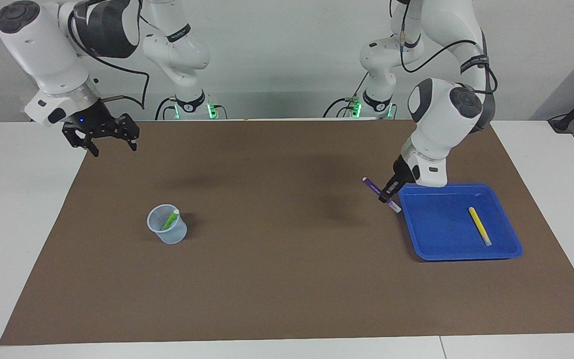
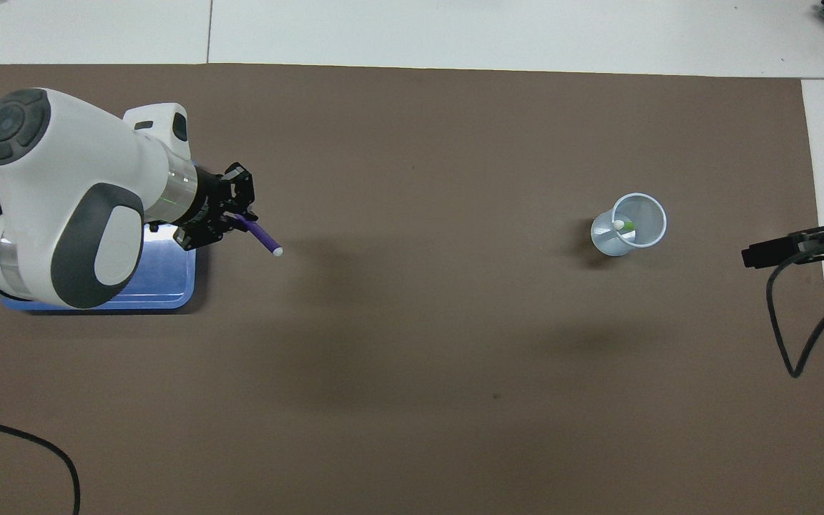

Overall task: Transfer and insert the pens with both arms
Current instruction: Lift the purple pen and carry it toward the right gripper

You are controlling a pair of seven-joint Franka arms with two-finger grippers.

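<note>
The purple pen (image 2: 261,235) will lean on the cup's rim when I put it in, because the clear cup's wide opening (image 2: 641,219) has lots of space around the green pen.
My left gripper (image 1: 387,192) is shut on the purple pen (image 1: 372,186) and holds it tilted in the air over the mat, just beside the blue tray (image 1: 441,234). In the overhead view the left gripper (image 2: 237,214) holds the purple pen (image 2: 263,239) with its whitish tip pointing toward the right arm's end. The yellow pen (image 1: 480,225) lies in the tray; the arm hides it in the overhead view. The green pen (image 1: 170,220) stands in a clear cup (image 1: 173,237). My right gripper (image 1: 101,137) is open and empty, waiting over the mat's corner.
A brown mat (image 1: 277,259) covers the table. The cup (image 2: 654,214) with the green pen (image 2: 626,227) stands toward the right arm's end, the tray (image 2: 162,286) toward the left arm's end. A black cable (image 2: 791,336) hangs at the right arm's end.
</note>
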